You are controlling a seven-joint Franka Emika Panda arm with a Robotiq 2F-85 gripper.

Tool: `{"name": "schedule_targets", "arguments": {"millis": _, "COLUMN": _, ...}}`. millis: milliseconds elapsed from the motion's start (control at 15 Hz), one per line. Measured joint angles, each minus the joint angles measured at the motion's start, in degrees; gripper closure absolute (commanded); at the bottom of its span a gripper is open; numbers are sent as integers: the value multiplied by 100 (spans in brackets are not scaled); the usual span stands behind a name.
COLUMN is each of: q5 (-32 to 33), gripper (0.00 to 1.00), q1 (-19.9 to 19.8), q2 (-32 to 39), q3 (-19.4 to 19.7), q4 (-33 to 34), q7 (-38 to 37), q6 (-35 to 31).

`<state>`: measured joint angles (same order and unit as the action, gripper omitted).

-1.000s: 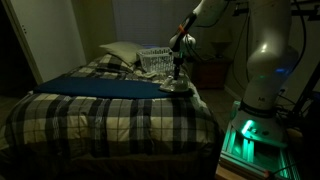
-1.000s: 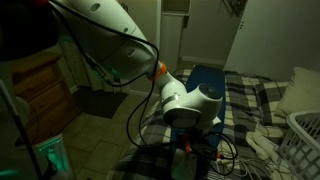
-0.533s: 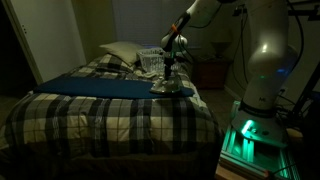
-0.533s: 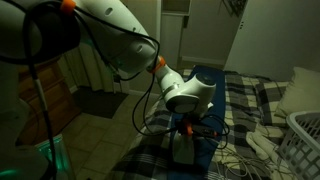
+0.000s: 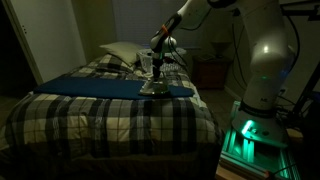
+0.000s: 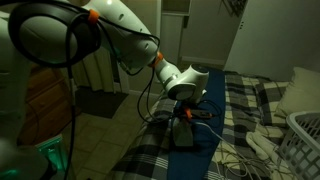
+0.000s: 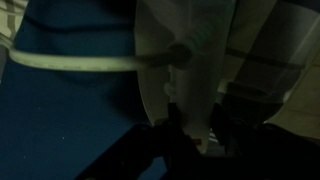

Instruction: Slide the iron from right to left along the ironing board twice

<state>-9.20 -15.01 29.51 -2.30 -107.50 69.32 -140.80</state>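
Next, my gripper pulls the iron (image 5: 155,89) back toward the end (image 5: 189,92) nearest the robot base before the next slide, because the iron is standing partway along the ironing board.
The iron (image 5: 153,89) is a small pale lump resting on the dark blue ironing board (image 5: 95,87), which lies across the plaid bed. My gripper (image 5: 155,74) stands straight above it, shut on its top. In an exterior view the gripper (image 6: 185,117) presses down on the iron (image 6: 188,137) on the board (image 6: 207,78). In the wrist view the pale iron (image 7: 185,60) sits between my two dark fingers (image 7: 190,138), with the blue board (image 7: 60,120) beside it. A pale cord (image 7: 70,65) runs across the board.
A white lattice basket (image 5: 163,58) and a pale pillow (image 5: 120,52) sit at the head of the bed; the basket (image 6: 305,135) and cables (image 6: 255,140) also show. The robot base (image 5: 261,126) stands beside the bed. The room is dark.
My gripper has slid the iron along the board toward the left of the exterior view, away from the board's right end. The basket and pillow have not moved.
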Motion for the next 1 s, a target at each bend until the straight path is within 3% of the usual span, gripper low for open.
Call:
{"name": "schedule_targets", "arguments": {"millis": 533, "q5": 19, "gripper": 88, "q1": 47, "q2": 124, "q3": 81, "q4": 187, "q7": -202, "q6": 21}}
{"name": "schedule_targets", "arguments": {"millis": 1000, "q5": 22, "gripper": 88, "q1": -123, "q2": -398, "q3": 555, "q4": -632, "q7": -731, "q6": 13}}
